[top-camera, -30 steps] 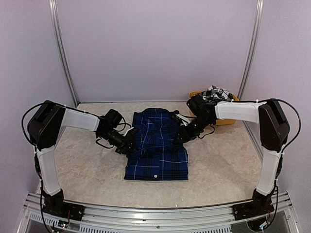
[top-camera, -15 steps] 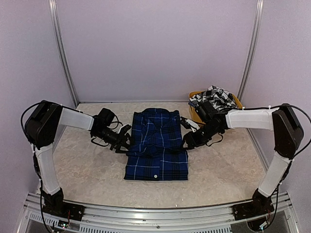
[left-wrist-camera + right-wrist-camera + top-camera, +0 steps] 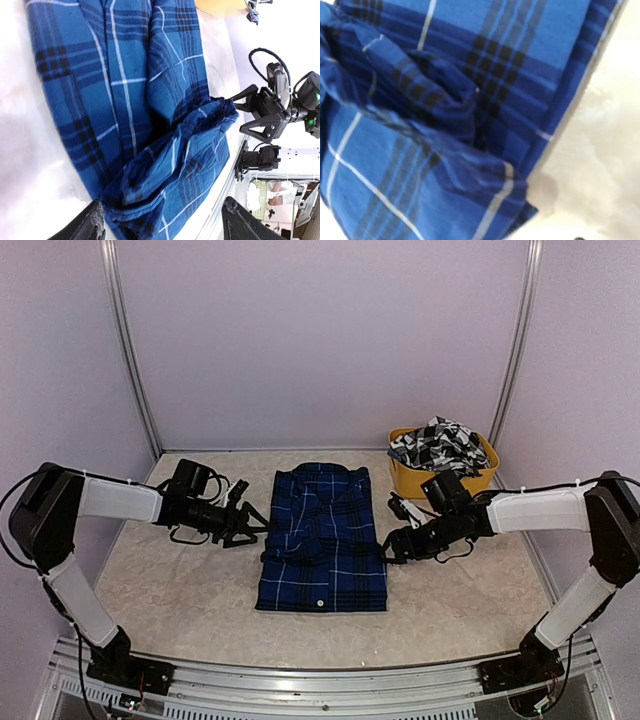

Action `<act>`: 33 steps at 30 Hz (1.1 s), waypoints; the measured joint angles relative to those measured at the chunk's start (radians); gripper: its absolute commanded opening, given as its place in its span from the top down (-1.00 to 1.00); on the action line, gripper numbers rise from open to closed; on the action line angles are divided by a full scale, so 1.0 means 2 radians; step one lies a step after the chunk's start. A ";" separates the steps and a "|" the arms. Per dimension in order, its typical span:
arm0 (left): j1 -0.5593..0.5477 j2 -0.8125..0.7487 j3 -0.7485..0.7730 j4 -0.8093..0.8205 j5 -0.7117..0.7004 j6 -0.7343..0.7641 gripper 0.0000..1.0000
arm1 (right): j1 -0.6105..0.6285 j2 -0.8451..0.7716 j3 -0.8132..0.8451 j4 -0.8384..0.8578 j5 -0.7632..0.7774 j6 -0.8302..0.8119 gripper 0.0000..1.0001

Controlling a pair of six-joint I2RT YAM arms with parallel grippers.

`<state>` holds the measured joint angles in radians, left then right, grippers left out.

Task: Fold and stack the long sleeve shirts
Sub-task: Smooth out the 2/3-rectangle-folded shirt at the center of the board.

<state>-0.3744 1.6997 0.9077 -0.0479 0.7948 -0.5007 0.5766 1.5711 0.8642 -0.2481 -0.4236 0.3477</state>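
Observation:
The blue shirt's folded-up hem is bunched up across the middle. My left gripper should grab the hem's corner and pull it flat before the next fold.
A royal blue plaid long sleeve shirt lies folded in a rectangle mid-table, collar at the far end. My left gripper is just off its left edge, open. In the left wrist view the same shirt takes up the middle, its folded layers bunched beyond the spread black fingertips. My right gripper sits at the shirt's right edge; the left wrist view shows it with fingers spread. The right wrist view holds blue cloth and beige table. A black-and-white checked shirt is heaped in the tub.
A yellow plastic tub stands at the back right, close behind my right arm. Beige table surface lies on both sides of the shirt. Metal frame posts rise at the back corners, and a rail runs along the near edge.
Both grippers have opened and drawn back outward, the left one leftward and the right one rightward and nearer, leaving the blue shirt folded flat on the table.

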 measured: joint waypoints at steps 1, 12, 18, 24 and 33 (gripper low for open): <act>-0.001 -0.009 -0.017 0.014 -0.002 -0.007 -0.53 | 0.000 0.001 -0.002 0.004 -0.002 0.003 -0.47; -0.053 -0.034 -0.076 0.080 -0.063 -0.030 -0.39 | 0.004 0.048 -0.002 0.066 -0.040 0.025 0.01; -0.067 -0.024 -0.078 0.086 -0.102 -0.028 -0.25 | 0.007 0.052 -0.001 0.077 -0.053 0.029 0.20; -0.089 -0.004 -0.077 0.088 -0.123 -0.022 -0.03 | 0.014 0.064 0.005 0.086 -0.065 0.029 0.45; -0.094 -0.001 -0.076 0.092 -0.137 -0.005 0.83 | 0.019 0.067 0.021 0.084 -0.074 0.019 0.90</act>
<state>-0.5629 1.6978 0.7567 0.1364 0.5217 -0.5106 0.6151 1.7046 0.9070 -0.0811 -0.5709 0.3866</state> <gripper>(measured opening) 0.246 0.111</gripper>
